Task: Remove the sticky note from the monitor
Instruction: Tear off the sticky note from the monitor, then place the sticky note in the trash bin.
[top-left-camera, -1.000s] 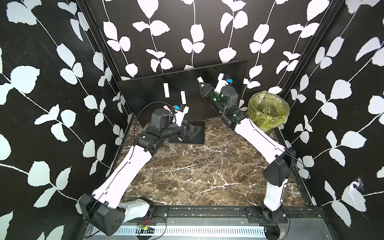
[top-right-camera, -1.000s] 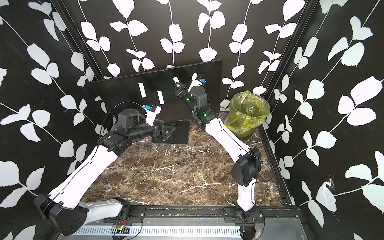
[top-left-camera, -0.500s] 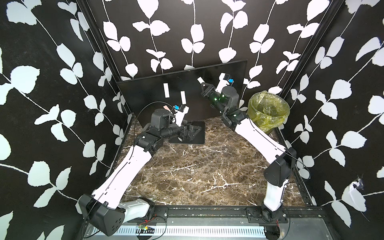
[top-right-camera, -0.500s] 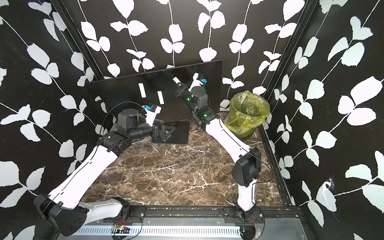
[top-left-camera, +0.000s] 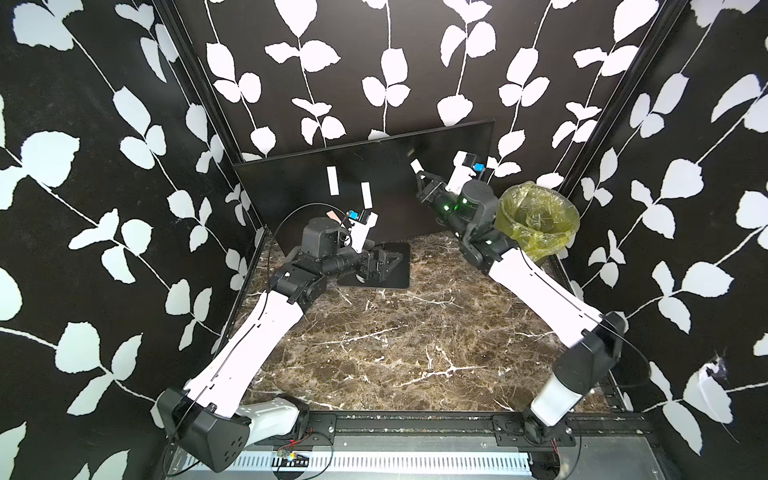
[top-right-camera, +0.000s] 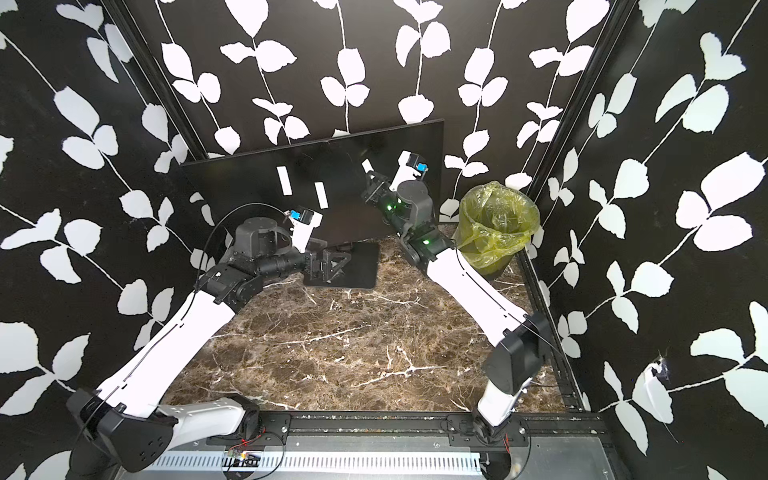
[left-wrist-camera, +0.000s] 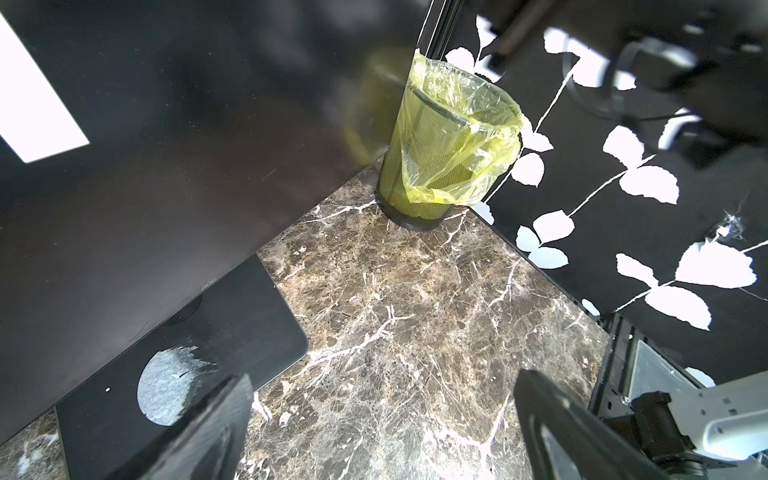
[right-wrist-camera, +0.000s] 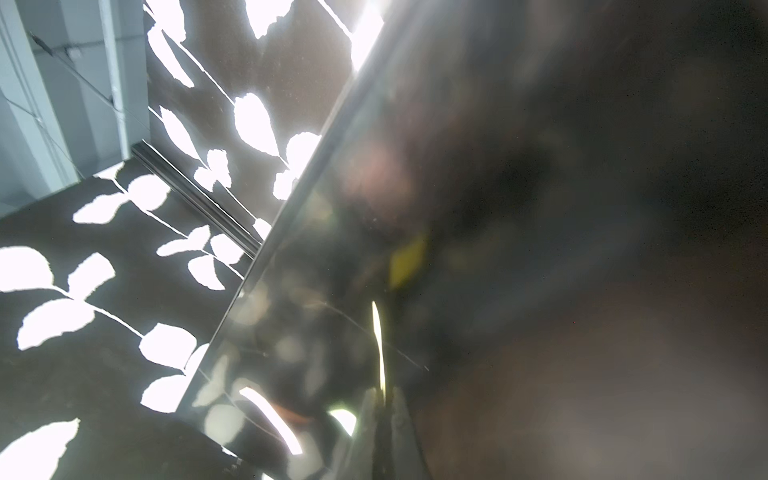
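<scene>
I should keep carrying the sticky note (top-left-camera: 416, 165) in my right gripper, as it is clear of the monitor's screen, until it hangs over the bin's opening (top-left-camera: 537, 209).
The black monitor (top-left-camera: 291, 187) (top-right-camera: 232, 183) stands at the back on its square base plate (top-left-camera: 399, 266). A pale sticky note (top-left-camera: 415, 167) (top-right-camera: 366, 165) sits at the screen's upper right. My right gripper (top-left-camera: 420, 178) (top-right-camera: 371, 175) is shut on it. In the right wrist view the sticky note (right-wrist-camera: 378, 345) shows edge-on as a thin bright sliver rising from the closed jaws against the monitor (right-wrist-camera: 540, 208). It no longer sticks to the glass. My left gripper (top-left-camera: 384, 259) (left-wrist-camera: 382, 428) hangs open and empty high over the table.
A black mesh bin with a yellow-green bag (top-left-camera: 538, 216) (top-right-camera: 496, 224) (left-wrist-camera: 449, 145) stands in the back right corner beside the right arm. Two white strips (top-left-camera: 332, 185) show on the screen's left half. Leaf-patterned walls close in three sides of the marble tabletop (top-left-camera: 415, 340).
The right gripper's jaws have closed on the sticky note. The left arm has stayed where it was; the right arm has moved a little to the right with the sticky note.
</scene>
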